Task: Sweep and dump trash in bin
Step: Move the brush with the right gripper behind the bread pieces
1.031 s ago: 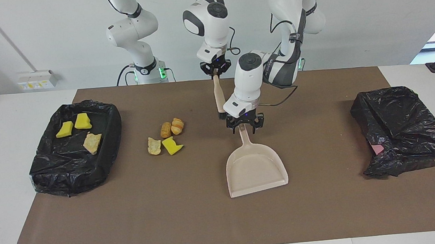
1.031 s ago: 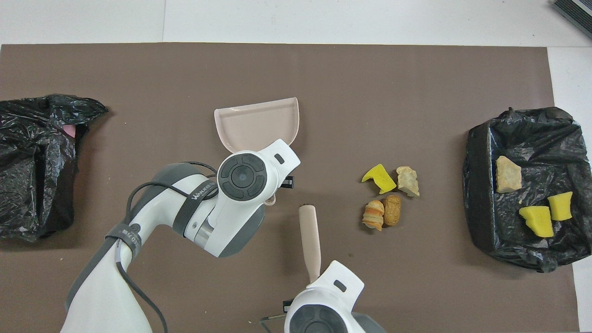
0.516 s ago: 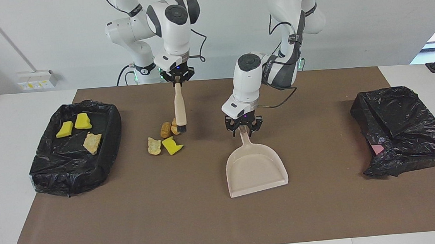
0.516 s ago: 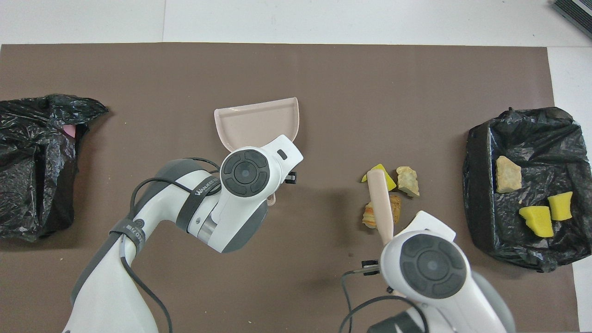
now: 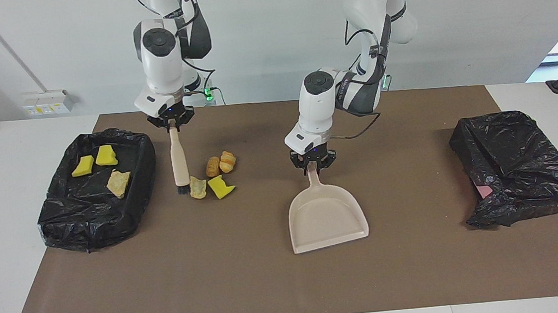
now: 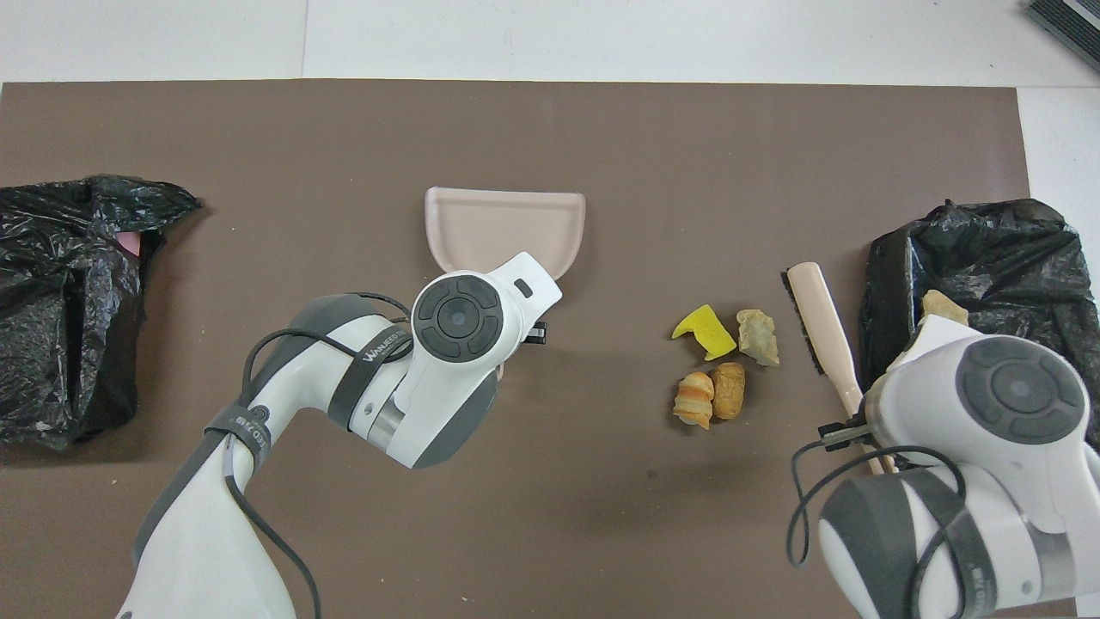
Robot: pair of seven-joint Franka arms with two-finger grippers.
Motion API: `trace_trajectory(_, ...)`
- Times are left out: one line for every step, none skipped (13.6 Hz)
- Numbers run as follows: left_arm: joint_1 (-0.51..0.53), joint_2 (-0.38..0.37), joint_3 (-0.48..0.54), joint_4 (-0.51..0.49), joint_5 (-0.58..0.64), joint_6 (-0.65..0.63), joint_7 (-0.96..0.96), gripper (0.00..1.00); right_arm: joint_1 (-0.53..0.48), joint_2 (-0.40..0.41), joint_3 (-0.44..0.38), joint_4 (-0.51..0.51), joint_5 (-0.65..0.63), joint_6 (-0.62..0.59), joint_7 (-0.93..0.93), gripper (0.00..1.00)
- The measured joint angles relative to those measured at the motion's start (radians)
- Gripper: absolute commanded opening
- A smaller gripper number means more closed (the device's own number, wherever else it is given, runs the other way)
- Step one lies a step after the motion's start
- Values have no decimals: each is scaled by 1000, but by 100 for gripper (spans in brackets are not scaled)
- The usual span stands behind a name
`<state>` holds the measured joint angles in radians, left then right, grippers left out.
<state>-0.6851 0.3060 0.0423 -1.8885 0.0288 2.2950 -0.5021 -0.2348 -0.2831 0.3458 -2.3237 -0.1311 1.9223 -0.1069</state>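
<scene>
The dustpan's open edge [image 5: 332,243] points away from the brush, so I should move my right gripper back while my left gripper turns the dustpan toward the loose scraps [image 5: 213,167].
Several trash scraps lie loose on the brown mat: a yellow chunk [image 5: 220,186] [image 6: 705,331], a tan lump [image 5: 198,187] [image 6: 758,336] and two brown bread-like pieces [image 5: 220,164] [image 6: 711,395]. My right gripper [image 5: 172,122] is shut on the handle of a beige brush [image 5: 177,157] [image 6: 823,327]. The brush's black bristles sit low between these scraps and the bin [image 5: 90,231] [image 6: 988,249], close beside the tan lump. My left gripper [image 5: 312,163] is shut on the handle of the beige dustpan [image 5: 326,217] [image 6: 505,225], which lies flat on the mat.
The black-bagged bin at the right arm's end holds two yellow chunks [image 5: 94,161] and a tan lump [image 5: 119,183]. A crumpled black bag [image 5: 518,157] [image 6: 60,301] lies at the left arm's end. The brown mat [image 5: 249,288] covers most of the white table.
My right arm carried the brush from mid-table over the scraps to their bin side. The left gripper closed on the dustpan handle, and the pan turned slightly.
</scene>
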Motion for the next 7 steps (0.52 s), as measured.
trace_trajectory(-1, 0, -1, 7, 11, -2, 1, 9, -30, 18, -1, -6, -18, 28, -26, 0)
trace_trajectory(-1, 0, -3, 17, 32, -15, 0, 1, -43, 41, -1, -12, -30, 51, -35, 0)
trace_trajectory(-1, -1, -3, 28, 56, -34, 0, 0, -43, 66, 1, -16, -36, 65, -35, 0)
trace_trajectory(-1, -7, -1, 41, 74, -50, 5, 0, -43, 90, 7, -16, -39, 69, -35, 0)
trace_trajectory(0, -15, 2, 50, 83, -61, 31, 0, -41, 107, 13, -18, -40, 73, -35, 0)
trace_trajectory(0, -27, 7, 55, 86, -76, 85, 0, -34, 124, 15, -25, -40, 90, -33, 0)
trace_trajectory(2, -39, 12, 55, 87, -100, 161, 0, -23, 141, 17, -34, -40, 115, -28, 0)
